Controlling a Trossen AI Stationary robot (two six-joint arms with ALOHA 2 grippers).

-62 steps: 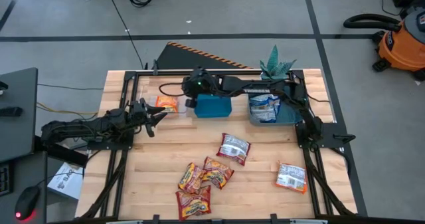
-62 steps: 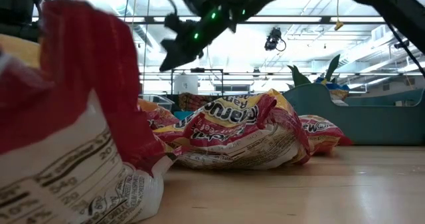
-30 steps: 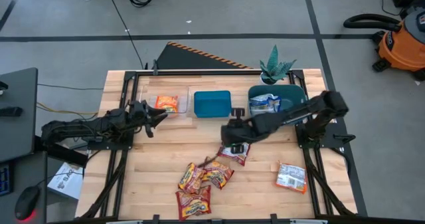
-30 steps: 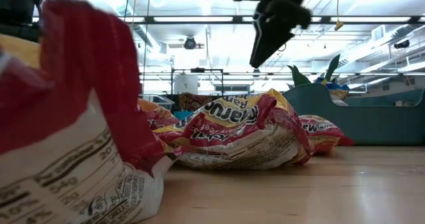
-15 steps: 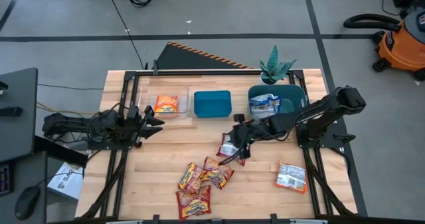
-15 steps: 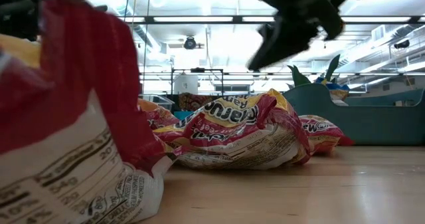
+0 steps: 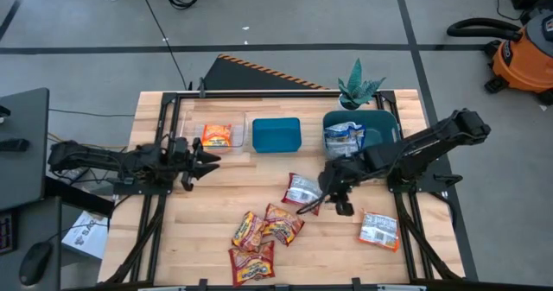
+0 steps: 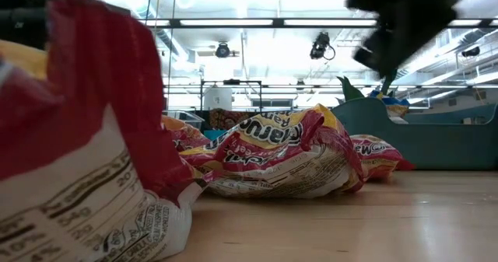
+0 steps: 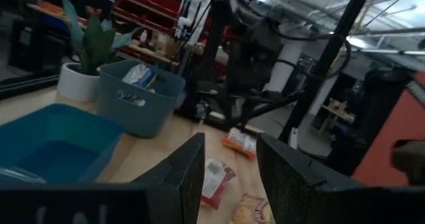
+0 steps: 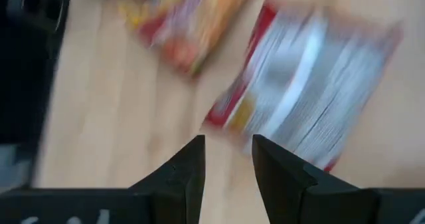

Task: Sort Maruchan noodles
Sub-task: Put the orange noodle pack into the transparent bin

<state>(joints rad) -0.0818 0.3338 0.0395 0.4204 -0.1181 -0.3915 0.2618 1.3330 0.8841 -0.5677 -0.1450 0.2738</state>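
Note:
I can see that the front orange packet [image 7: 379,230] lies apart from the other packets. I should go on moving my open right gripper toward its near corner [image 7: 366,216] until the fingers are on both sides of it.
A red-and-white noodle packet [image 7: 302,190] lies flat mid-table; it also shows blurred in the right wrist view [image 10: 312,84]. Several red-and-yellow packets [image 7: 259,230] lie near the front edge and fill the low view [image 8: 288,157]. An orange packet [image 7: 378,229] lies at the right front. Another orange packet [image 7: 216,136] lies in a clear bin, and blue-and-white packets [image 7: 344,138] lie in a teal bin [image 7: 384,123]. My right gripper [image 7: 325,205] is open and empty, above the table just right of the red-and-white packet. My left gripper [image 7: 200,159] is open and empty at the table's left.
A blue tray [image 7: 276,136] stands between the clear bin and the teal bin at the back. A potted plant [image 7: 359,85] stands behind the teal bin. Bare wood lies left of the packet cluster and between the packets and the bins.
My right gripper has gone from by the blue tray toward the table's right and near edge, staying open and above the table. My left arm has shifted a little toward the table's near edge. The packets have stayed where they were.

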